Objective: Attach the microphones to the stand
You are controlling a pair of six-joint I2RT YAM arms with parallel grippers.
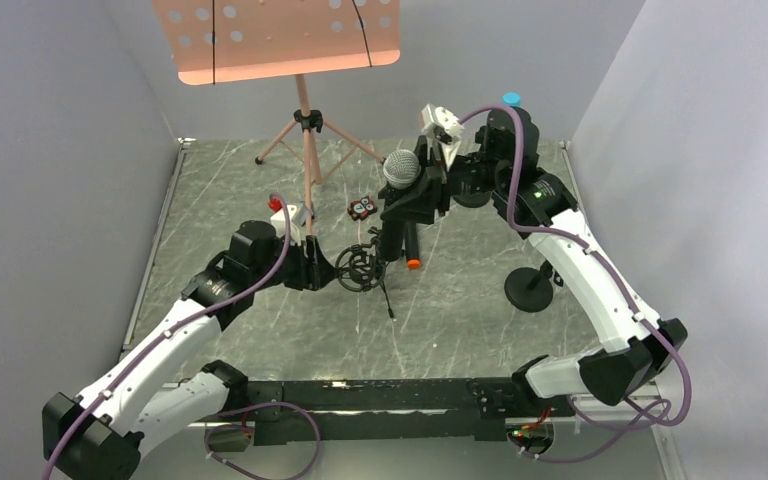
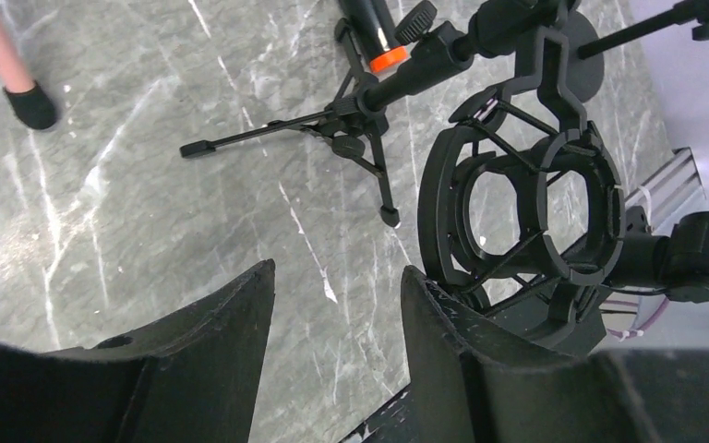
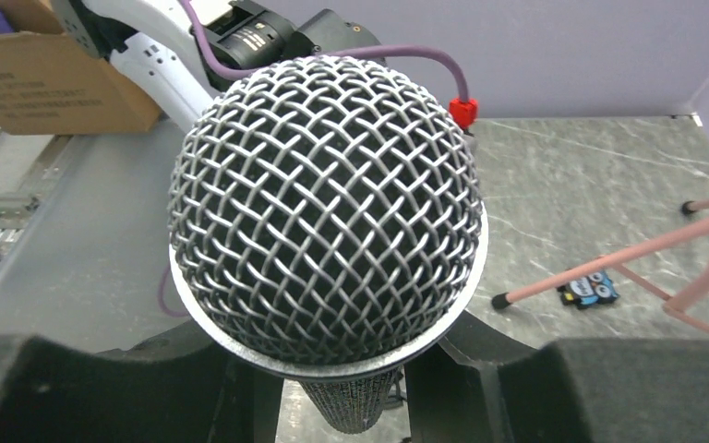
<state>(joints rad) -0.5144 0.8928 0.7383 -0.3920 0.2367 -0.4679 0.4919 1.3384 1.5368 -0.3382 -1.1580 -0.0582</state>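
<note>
The microphone's lower end is hanging next to the stand's opening, so next my right gripper moves the microphone above the black ring mount (image 1: 359,267) and lowers it in upright.
My right gripper (image 1: 412,205) is shut on the black microphone with the silver mesh head (image 1: 401,168) and holds it upright above the table. In the right wrist view the mesh head (image 3: 328,203) fills the middle, with the handle between my fingers (image 3: 466,388). The black microphone with the orange end (image 1: 411,258) is just below it, by a small black tripod stand (image 2: 360,138); it also shows in the left wrist view (image 2: 380,41). My left gripper (image 1: 332,268) is open and empty (image 2: 337,277), with the stand's black ring mount (image 2: 526,212) right beside its right finger. A turquoise tip (image 1: 511,99) shows behind the right arm.
A pink music stand (image 1: 305,130) stands at the back left, with one foot in the left wrist view (image 2: 28,106). A small owl-shaped thing (image 1: 363,208) lies near it and also shows in the right wrist view (image 3: 589,288). A round black stand base (image 1: 530,290) sits on the right.
</note>
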